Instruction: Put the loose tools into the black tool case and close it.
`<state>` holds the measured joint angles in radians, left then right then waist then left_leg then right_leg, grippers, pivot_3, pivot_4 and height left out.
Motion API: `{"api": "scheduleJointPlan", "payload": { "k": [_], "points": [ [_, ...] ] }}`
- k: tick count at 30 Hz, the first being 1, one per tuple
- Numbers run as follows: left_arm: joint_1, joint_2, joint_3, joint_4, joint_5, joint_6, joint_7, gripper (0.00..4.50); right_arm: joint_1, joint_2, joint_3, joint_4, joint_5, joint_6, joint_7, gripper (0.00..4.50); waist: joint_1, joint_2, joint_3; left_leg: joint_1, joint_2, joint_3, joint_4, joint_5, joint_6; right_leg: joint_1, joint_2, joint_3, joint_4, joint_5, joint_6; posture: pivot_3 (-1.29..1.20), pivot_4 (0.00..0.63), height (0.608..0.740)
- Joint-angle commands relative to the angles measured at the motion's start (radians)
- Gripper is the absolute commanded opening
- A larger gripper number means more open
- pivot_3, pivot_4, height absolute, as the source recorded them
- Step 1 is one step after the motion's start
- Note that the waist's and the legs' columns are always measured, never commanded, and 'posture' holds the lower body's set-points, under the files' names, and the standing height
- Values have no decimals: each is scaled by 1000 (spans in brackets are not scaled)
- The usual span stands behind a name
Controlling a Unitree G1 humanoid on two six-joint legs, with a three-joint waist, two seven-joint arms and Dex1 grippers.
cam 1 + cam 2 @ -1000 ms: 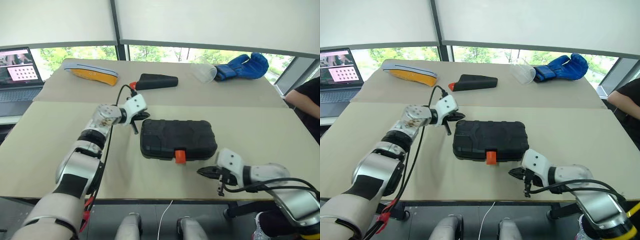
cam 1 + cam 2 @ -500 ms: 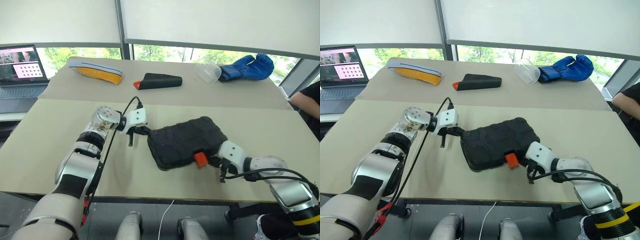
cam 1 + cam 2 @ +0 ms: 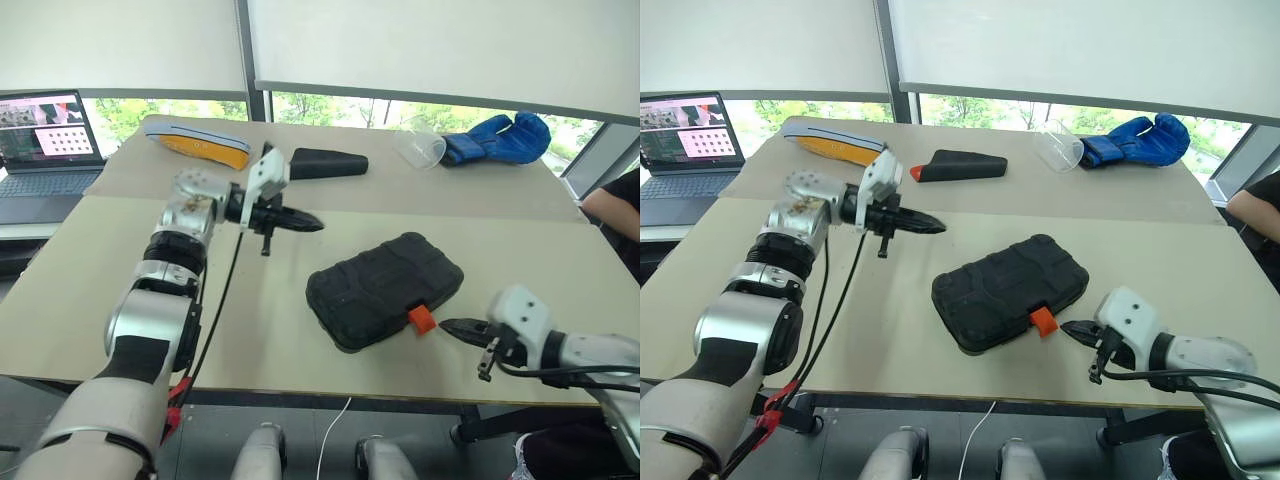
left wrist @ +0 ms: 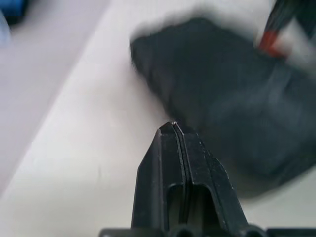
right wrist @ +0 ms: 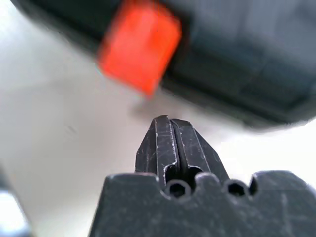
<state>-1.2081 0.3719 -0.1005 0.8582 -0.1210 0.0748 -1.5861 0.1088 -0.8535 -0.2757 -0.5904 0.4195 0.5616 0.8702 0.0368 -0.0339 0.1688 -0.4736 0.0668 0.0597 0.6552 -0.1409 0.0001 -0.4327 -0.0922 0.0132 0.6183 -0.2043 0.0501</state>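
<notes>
The orange latch (image 3: 422,319) sticks out of the black tool case. My left gripper should keep the lid (image 3: 350,286) down while my right gripper presses the latch.
The black tool case (image 3: 385,289) lies closed and askew on the near table, its orange latch (image 3: 422,320) turned toward the front right. My left gripper (image 3: 312,225) hovers above the table to the case's upper left, shut and empty, pointing right. My right gripper (image 3: 447,326) is low by the front edge, shut and empty, its tip just right of the latch and apart from it. In the right wrist view the latch (image 5: 140,45) sits just beyond my shut fingertips (image 5: 167,122). The left wrist view looks past shut fingers (image 4: 173,136) at the case (image 4: 232,103). The loose tools are out of view.
On the far table lie a black wedge-shaped pouch with an orange tip (image 3: 322,163), a yellow-and-grey object (image 3: 195,144), a clear plastic cup (image 3: 419,148) and a blue boxing glove (image 3: 498,139). A laptop (image 3: 45,140) sits at far left. A person's arm (image 3: 615,205) shows at the right edge.
The case swung from square to askew. Then my left gripper lifted off its left end and rose. My right gripper pulled back from the latch toward the front right.
</notes>
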Motion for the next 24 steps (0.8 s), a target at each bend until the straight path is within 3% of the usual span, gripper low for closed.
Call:
{"api": "scheduleJointPlan", "payload": {
  "k": [1,6,10,19,24],
  "points": [
    [90,-81,-81,-142,14,17,28,49,1,7,-50,-104,90,81,-33,0,-1,1,0,3,0,0,0,0,0,3,0,0,0,0,-1,0,150,740],
    [191,-150,-190,-129,126,-102,155,49,-37,13,28,-83,53,92,-87,0,-19,0,0,10,1,0,0,0,0,8,0,0,-1,1,-2,0,150,740],
    [243,-114,-294,-73,246,-357,201,49,-53,1,85,-56,10,80,-106,0,-25,3,-2,15,1,0,0,-1,-1,12,0,0,0,1,-2,0,150,740],
    [272,-121,-294,-85,197,-316,168,49,-107,23,176,5,-48,49,-128,0,-29,6,-7,16,1,0,0,-3,-5,12,0,1,0,1,-3,0,150,740],
    [271,-128,-289,-93,190,-303,178,49,-67,-23,81,-85,59,104,-46,0,-26,7,-8,16,1,0,-2,-3,-5,11,0,1,0,-1,-3,0,150,740]
  ]
}}
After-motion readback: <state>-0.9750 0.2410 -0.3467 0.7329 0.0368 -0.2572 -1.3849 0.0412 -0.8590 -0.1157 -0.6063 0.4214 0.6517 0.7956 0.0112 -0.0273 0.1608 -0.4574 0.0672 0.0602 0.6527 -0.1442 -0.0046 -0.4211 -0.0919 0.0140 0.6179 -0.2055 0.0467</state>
